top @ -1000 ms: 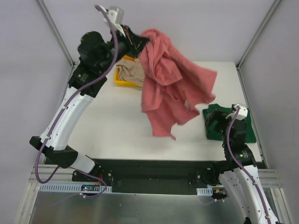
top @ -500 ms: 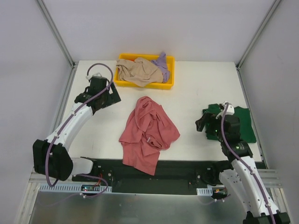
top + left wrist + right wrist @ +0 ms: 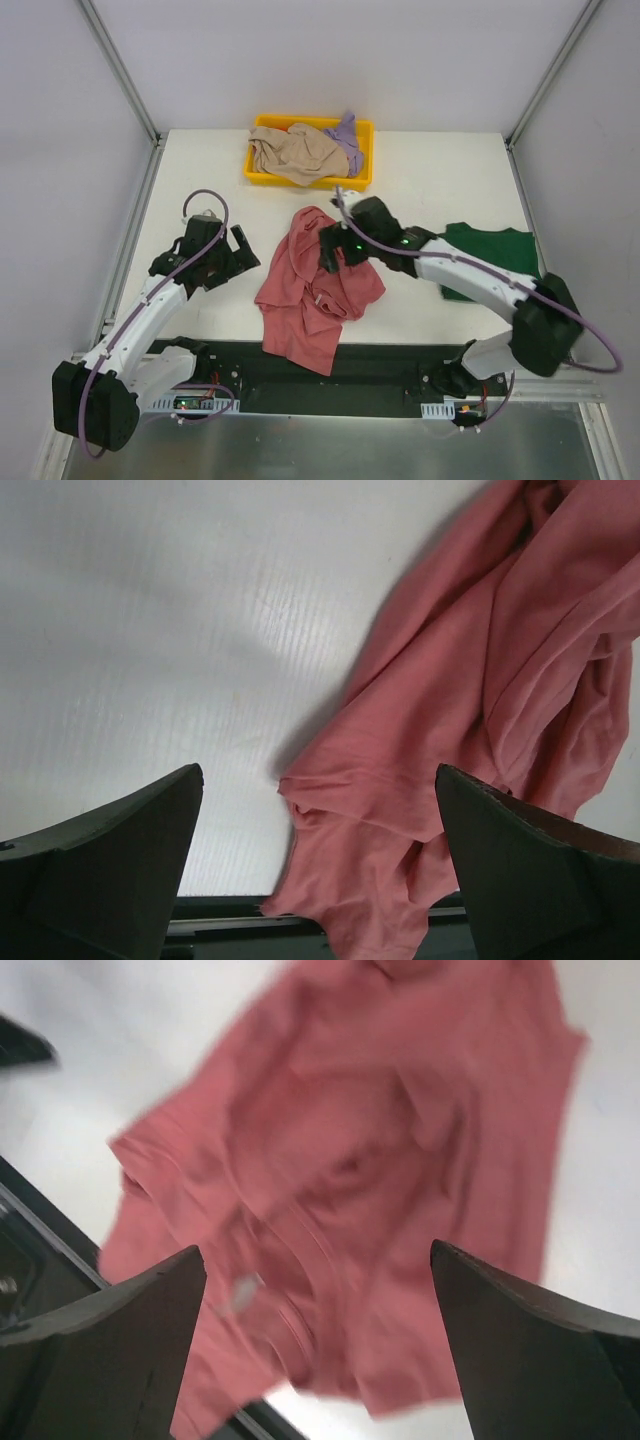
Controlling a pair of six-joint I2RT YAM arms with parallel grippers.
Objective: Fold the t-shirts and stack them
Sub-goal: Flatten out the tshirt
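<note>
The dusty rose-red t-shirt's loose folds (image 3: 336, 297) lie piled on top of each other. So the t-shirt (image 3: 305, 285) will open out into a wide, drooping sheet when I pick it up and stretch it.
The dusty rose-red t-shirt (image 3: 315, 290) lies crumpled at the table's front middle, its lower part hanging over the front edge. My left gripper (image 3: 245, 252) stands open just left of it, holding nothing; in the left wrist view the shirt (image 3: 480, 680) fills the right side beyond the gripper (image 3: 318, 770). My right gripper (image 3: 328, 250) hovers open over the shirt's upper right part, with the blurred shirt (image 3: 350, 1140) below the gripper (image 3: 317, 1248). A dark green t-shirt (image 3: 495, 260) lies folded at the right. Beige (image 3: 295, 155) and lavender (image 3: 345, 135) t-shirts sit bunched in the tray.
The yellow plastic tray (image 3: 366, 158) stands at the back middle of the white table. A black rail (image 3: 330, 365) runs along the front edge below the hanging cloth. Frame posts rise at the back corners.
The left gripper opened and the rose-red shirt dropped from the air onto the table. The left arm came down beside it. The right arm swung from the green shirt to over the rose-red one.
</note>
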